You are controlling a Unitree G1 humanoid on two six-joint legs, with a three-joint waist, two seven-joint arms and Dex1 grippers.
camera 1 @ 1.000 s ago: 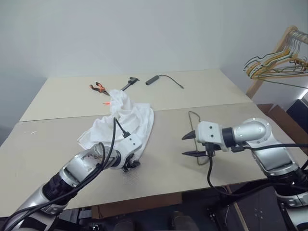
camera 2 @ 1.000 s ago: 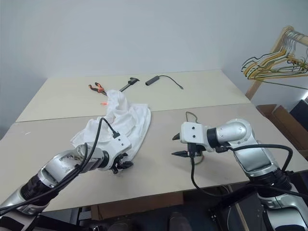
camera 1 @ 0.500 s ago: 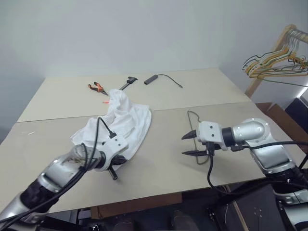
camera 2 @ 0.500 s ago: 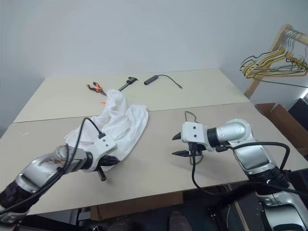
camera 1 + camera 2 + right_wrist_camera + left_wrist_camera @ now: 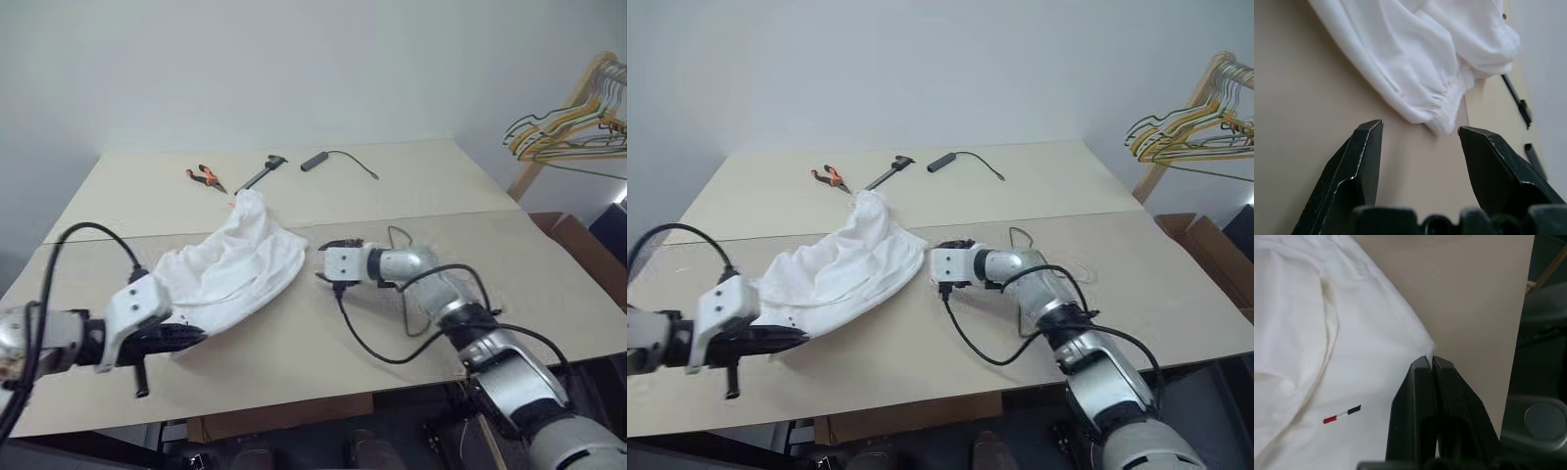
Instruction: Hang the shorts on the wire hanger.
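Observation:
I expect the waistband of the shorts point(image 5: 297, 248) to open and spread along the wire hanger when I push the hanger in, since tight puckers point(image 5: 1445, 98) bunch the cloth.
The white shorts point(image 5: 233, 262) lie spread on the table point(image 5: 294, 348), gathered waistband toward the centre. My left gripper point(image 5: 194, 336) is at the near left, lifted a little, and shut on a hem corner of the shorts point(image 5: 1352, 333). A small red, white and black dash mark point(image 5: 1342, 414) shows near that hem. My right gripper point(image 5: 321, 262) is open just right of the waistband point(image 5: 1449, 105), apart from it, and the waistband lies ahead between its fingers point(image 5: 1364, 161). The wire hanger's two ends show past my right arm, which covers its middle.
Orange-handled pliers point(image 5: 204, 176), a black tool point(image 5: 261, 171) and a black bar with a cable point(image 5: 315, 160) lie at the table's far side. A wooden rack with several hangers point(image 5: 573, 127) stands at the right, above a cardboard box point(image 5: 578, 240).
My left gripper shut on the hem corner and drew it left and up, stretching the shorts out. My right gripper swung left to the waistband, still open.

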